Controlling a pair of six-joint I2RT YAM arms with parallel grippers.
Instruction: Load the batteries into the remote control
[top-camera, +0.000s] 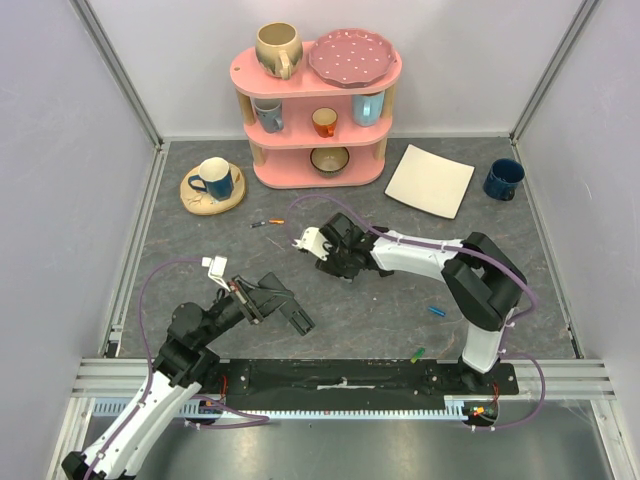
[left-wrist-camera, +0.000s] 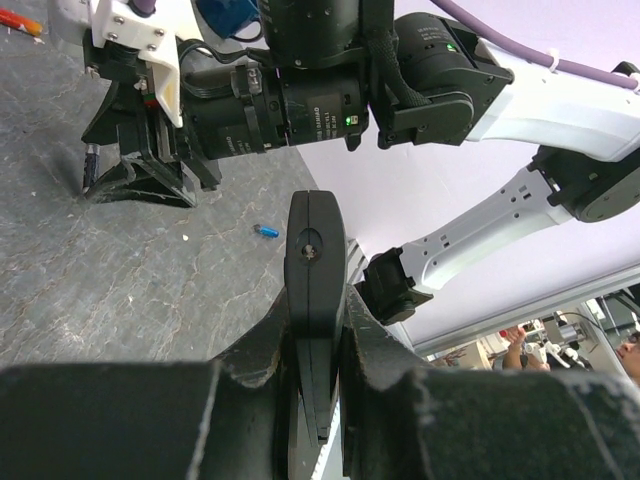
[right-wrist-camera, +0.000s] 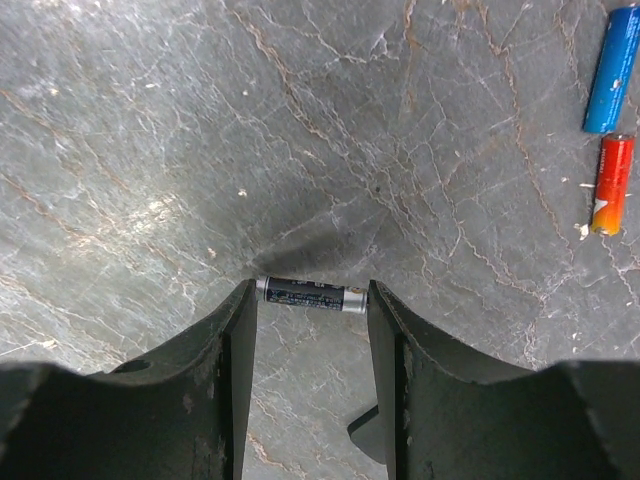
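Note:
My right gripper needs to put the battery down, turn and pinch the battery's long sides before loading, because it now spans the dark battery by its end caps.
My left gripper is shut on the remote control, a slim black bar held edge-on and sticking out past the fingertips; from above the bar hangs over the table's near left. My right gripper is down at the table, its two fingertips pressed on the ends of a dark battery held lengthwise. Beside it lie a blue battery and a red-orange one. The top view shows the right gripper mid-table, plus a blue battery and a green one.
A pink shelf with mugs and a spotted plate stands at the back. A white square plate and a dark blue mug are back right. A blue mug on a round coaster is back left.

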